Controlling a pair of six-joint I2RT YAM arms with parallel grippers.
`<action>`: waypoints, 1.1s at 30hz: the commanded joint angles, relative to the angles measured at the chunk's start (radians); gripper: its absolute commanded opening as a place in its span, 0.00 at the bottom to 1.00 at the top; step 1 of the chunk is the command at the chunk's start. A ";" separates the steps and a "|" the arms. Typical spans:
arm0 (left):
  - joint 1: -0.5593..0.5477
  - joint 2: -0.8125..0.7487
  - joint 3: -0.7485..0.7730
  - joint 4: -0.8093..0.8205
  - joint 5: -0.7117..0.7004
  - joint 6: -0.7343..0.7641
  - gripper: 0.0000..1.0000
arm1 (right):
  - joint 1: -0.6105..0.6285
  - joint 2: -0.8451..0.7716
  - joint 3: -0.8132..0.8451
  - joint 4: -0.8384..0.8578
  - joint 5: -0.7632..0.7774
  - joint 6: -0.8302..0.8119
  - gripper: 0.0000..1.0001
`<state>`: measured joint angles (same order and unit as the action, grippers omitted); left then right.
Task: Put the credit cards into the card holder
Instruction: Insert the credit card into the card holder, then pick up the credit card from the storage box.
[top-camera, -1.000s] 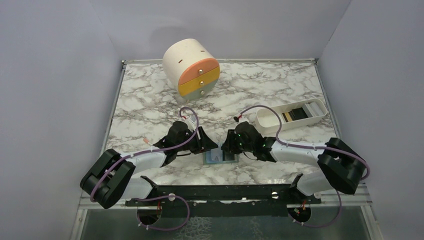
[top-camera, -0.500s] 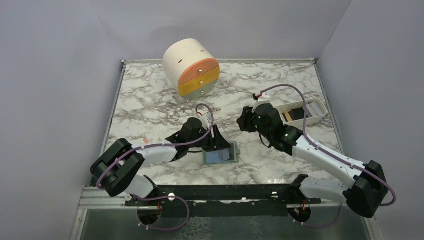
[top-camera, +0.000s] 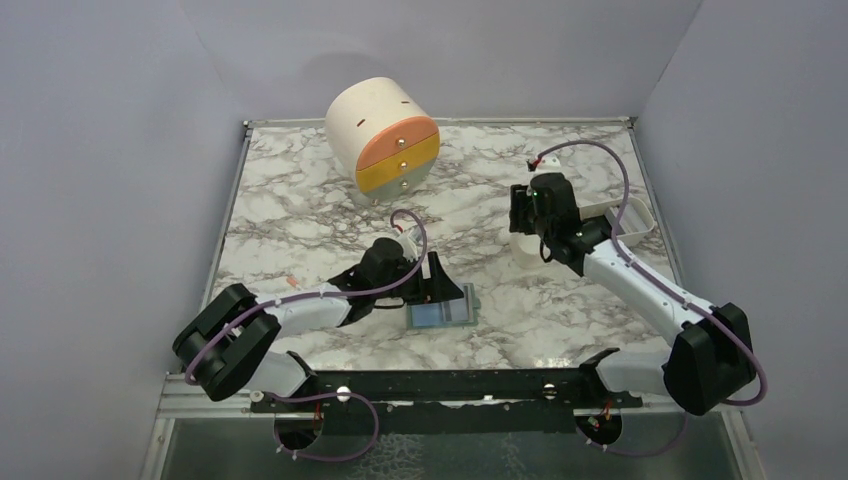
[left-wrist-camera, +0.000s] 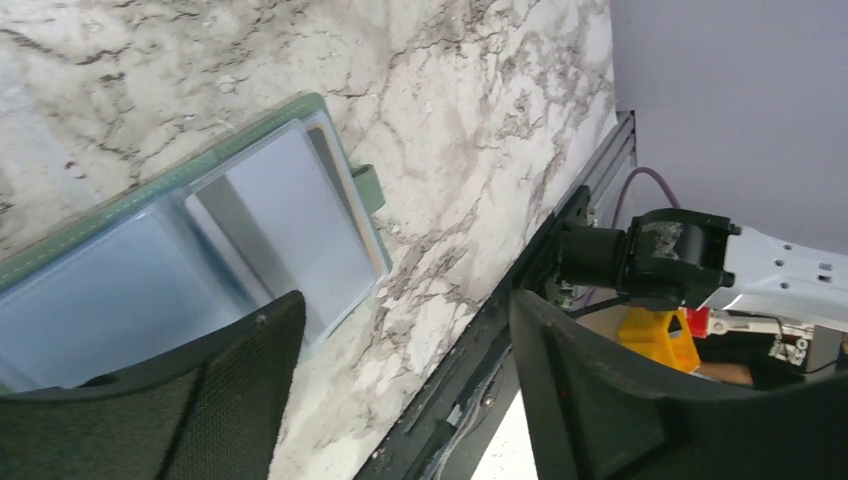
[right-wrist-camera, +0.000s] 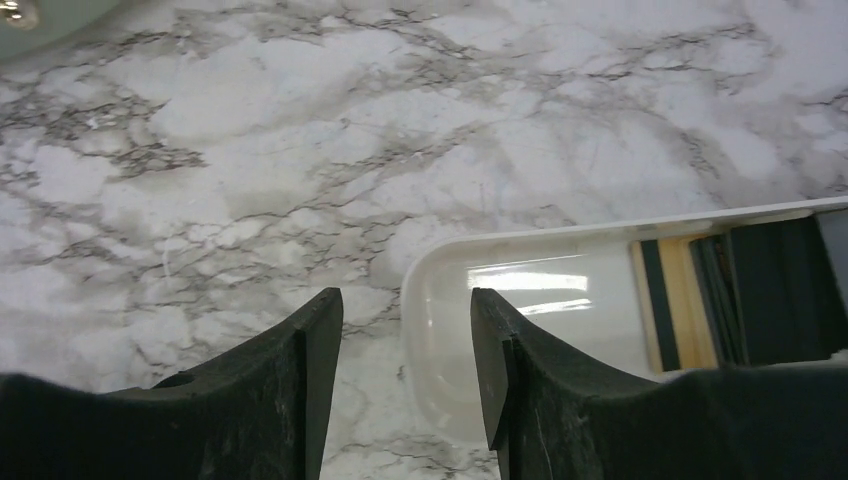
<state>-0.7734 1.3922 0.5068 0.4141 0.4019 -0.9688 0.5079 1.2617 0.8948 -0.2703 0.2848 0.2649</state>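
The open fingers are lined up with the white tray's length (right-wrist-camera: 560, 305), so my right gripper keeps going toward the upright grey card and closes across the card's thin edge.
The card holder (top-camera: 441, 314) lies open near the table's front edge, its green rim (left-wrist-camera: 200, 172) toward the far side. A pale grey credit card (left-wrist-camera: 290, 225) sits in its lining. My left gripper (top-camera: 443, 285) (left-wrist-camera: 405, 320) hovers open just over the holder's far-left edge, and a corner of the holder, bare marble and the black rail show between its fingers. Black credit cards (right-wrist-camera: 775, 290) and a tan one (right-wrist-camera: 692, 300) lie in the white tray (right-wrist-camera: 520, 300). My right gripper (top-camera: 528, 228) (right-wrist-camera: 405, 310) hangs open and empty above the tray's left end.
A cream cylinder with orange, yellow and grey drawers (top-camera: 385, 135) stands at the back centre. The white tray's far end (top-camera: 640, 215) reaches toward the right edge, largely covered by my right arm. A black rail (top-camera: 440, 385) runs along the table's front edge.
My right arm has swung away from the card holder to the white tray, its jaws widening. My left gripper has stayed by the holder and opened wider.
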 joint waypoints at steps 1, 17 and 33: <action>0.007 -0.055 -0.032 -0.089 -0.062 0.080 0.81 | -0.051 0.039 0.053 0.000 0.099 -0.107 0.51; 0.009 -0.306 0.072 -0.577 -0.262 0.288 0.99 | -0.449 0.191 0.125 -0.059 0.203 -0.392 0.52; 0.010 -0.402 0.090 -0.646 -0.254 0.346 0.99 | -0.542 0.391 0.099 0.094 0.250 -0.619 0.52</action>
<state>-0.7658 1.0340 0.5827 -0.2195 0.1677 -0.6434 -0.0097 1.5909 0.9573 -0.2359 0.4904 -0.2981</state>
